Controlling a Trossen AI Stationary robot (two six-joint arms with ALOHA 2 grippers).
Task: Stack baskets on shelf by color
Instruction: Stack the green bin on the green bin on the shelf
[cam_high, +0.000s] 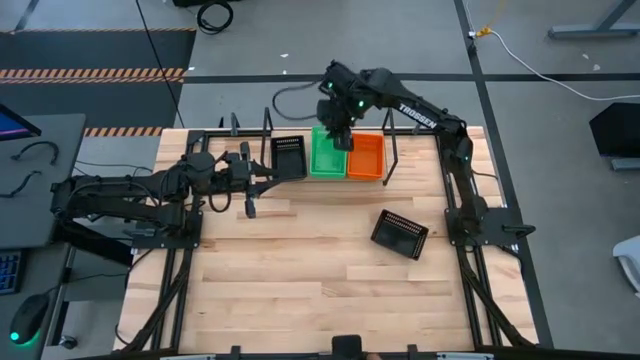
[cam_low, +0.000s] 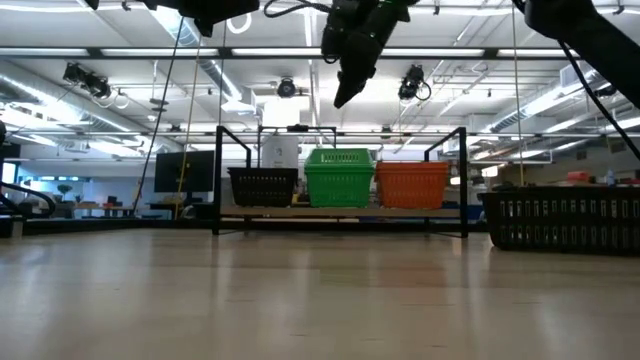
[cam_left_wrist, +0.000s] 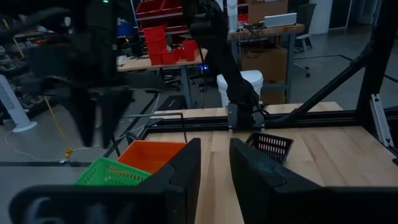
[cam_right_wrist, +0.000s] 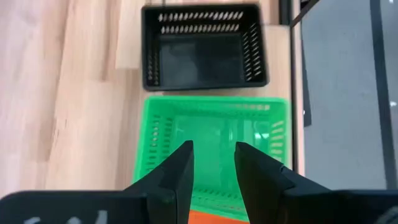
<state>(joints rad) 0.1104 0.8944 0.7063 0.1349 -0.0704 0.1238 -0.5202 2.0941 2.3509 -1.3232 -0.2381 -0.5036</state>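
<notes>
The green basket's top sits well above the orange basket's rim. My right gripper should go back down, grip the green basket's far rim and seat it again.
On the shelf at the table's far edge, a black basket, a stack of two green baskets and an orange basket rest abreast on the board. In the low view the green stack stands higher than its neighbours. Another black basket lies turned on the tabletop, right of centre. My right gripper hangs open above the green stack and holds nothing; the low view shows it well clear of the stack. My left gripper is open and waits left of the shelf.
Thin black upright rods frame the shelf at its ends and front. Bare wooden tabletop stretches from the shelf to the near edge. The right arm's base stands beside the loose black basket. A desk with a keyboard and mouse lies beyond the left edge.
</notes>
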